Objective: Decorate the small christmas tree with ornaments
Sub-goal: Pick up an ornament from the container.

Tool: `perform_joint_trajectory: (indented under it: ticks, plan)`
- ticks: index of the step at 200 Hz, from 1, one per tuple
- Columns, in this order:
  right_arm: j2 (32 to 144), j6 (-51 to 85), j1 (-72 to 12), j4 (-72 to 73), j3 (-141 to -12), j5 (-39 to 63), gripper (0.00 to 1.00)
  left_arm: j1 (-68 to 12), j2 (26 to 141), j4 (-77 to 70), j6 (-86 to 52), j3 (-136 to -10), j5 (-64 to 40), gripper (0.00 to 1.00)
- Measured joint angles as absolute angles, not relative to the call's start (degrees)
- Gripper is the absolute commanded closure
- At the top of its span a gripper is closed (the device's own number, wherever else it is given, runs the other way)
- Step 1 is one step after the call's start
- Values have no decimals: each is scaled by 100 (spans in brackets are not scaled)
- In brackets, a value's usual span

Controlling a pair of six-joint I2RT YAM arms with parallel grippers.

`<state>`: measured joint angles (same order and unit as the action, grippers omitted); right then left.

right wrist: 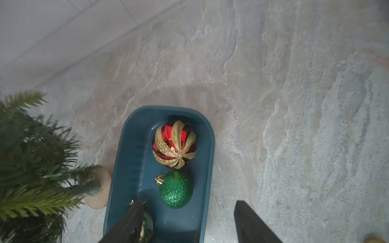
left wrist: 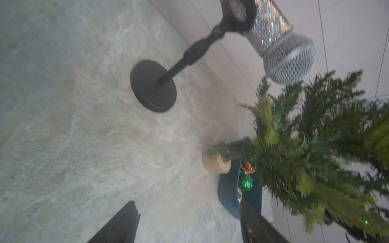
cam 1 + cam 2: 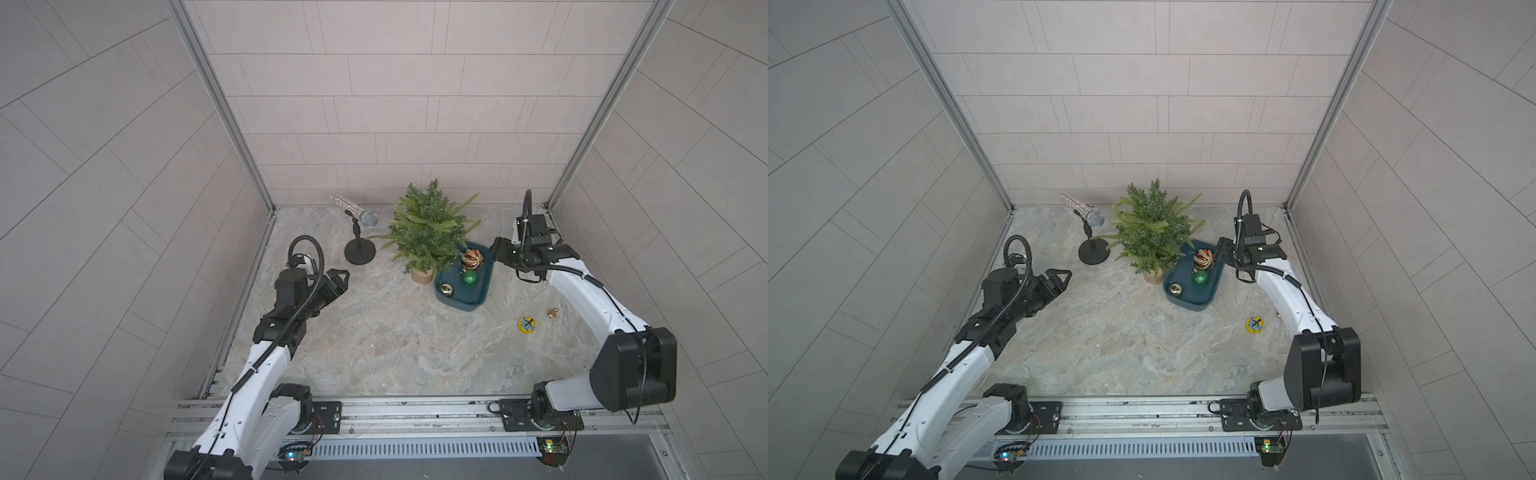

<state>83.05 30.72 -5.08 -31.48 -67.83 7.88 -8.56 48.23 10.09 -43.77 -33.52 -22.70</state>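
Observation:
The robot's right gripper should lift the striped ornament (image 3: pixel 472 259) out and bring it to the left gripper, because the tray (image 3: pixel 461 293) is on the other side of the tree from the left gripper.
The small christmas tree (image 3: pixel 430 232) stands at the back middle of the table in a tan pot (image 3: pixel 422 276). Right of it, a teal tray (image 3: pixel 461 306) holds three ornaments: a red-and-gold striped one (image 1: pixel 174 145), a green glitter one (image 1: pixel 176 189) and a shiny gold one (image 1: pixel 148 226), half hidden by a finger. My right gripper (image 1: pixel 189 212) hovers open over the tray's far right edge (image 3: pixel 494 249), holding nothing. Over the table's left side, my left gripper (image 3: pixel 343 279) is open and empty, pointing toward the tree (image 2: pixel 315 147).
A sparkly silver microphone (image 3: pixel 368 218) on a black stand (image 3: pixel 359 251) is just left of the tree. A flat yellow disc (image 3: pixel 527 325) and a tiny gold bell (image 3: pixel 552 313) lie near the right arm. Tiled walls close three sides.

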Motion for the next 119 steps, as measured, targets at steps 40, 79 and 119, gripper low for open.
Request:
perform_joint_trajectory:
  ticks: [40, 79, 119]
  plan:
    - [8882, 2930, -679, -3529, -7242, 766, 27, -1894, 4821, 1559, -3986, -3795, -2311, 19]
    - [9476, 2888, -808, -3586, -7666, 751, 21, -2567, 4923, 1653, -3876, -3806, -2274, 17]
    - [10171, 2871, -849, -3627, -8176, 720, 21, -2965, 4963, 1658, -3874, -3802, -2171, 15]
